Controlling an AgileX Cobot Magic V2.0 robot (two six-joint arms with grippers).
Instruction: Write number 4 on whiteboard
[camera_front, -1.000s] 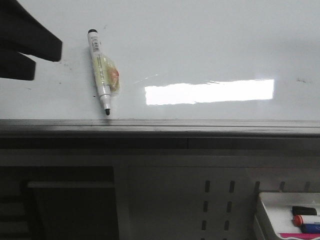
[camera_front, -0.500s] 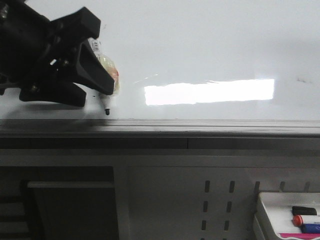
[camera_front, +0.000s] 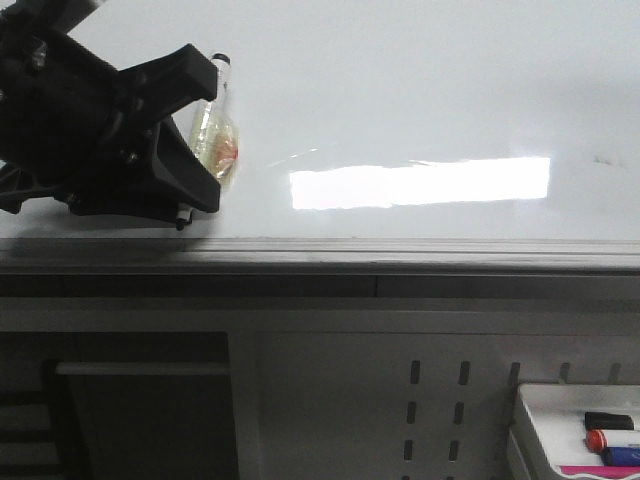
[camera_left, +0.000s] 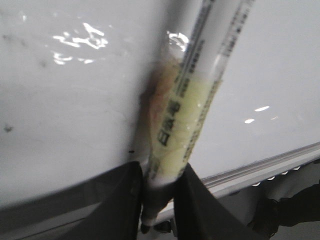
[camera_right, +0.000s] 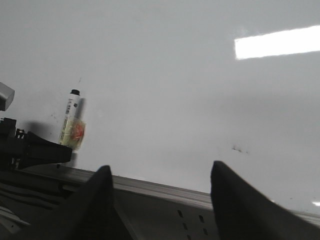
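The black cap (camera_front: 220, 59) is free and my left gripper is near the marker's tip (camera_front: 184, 216), so my right gripper keeps going toward the cap and closes there.
The whiteboard (camera_front: 420, 90) is glossy white and bears only faint specks; no number 4 shows on it. A white marker (camera_front: 213, 140) with a yellowish wrap lies tilted against the board, black cap up and tip down near the rail. My left gripper (camera_front: 203, 135) is shut on the marker's lower barrel; in the left wrist view both dark fingers (camera_left: 120, 200) press the marker (camera_left: 192, 120) from either side. My right gripper (camera_right: 160, 175) is open and empty, held away from the board, and its view shows the marker (camera_right: 73, 120) to the far side.
A grey metal rail (camera_front: 400, 255) runs along the board's lower edge. A bright glare patch (camera_front: 420, 183) sits mid-board. A small white tray (camera_front: 575, 440) with spare markers stands at the lower right, below the rail.
My left gripper came in from the left and closed on the marker. The marker has tilted: its cap swung right and its tip swung left.
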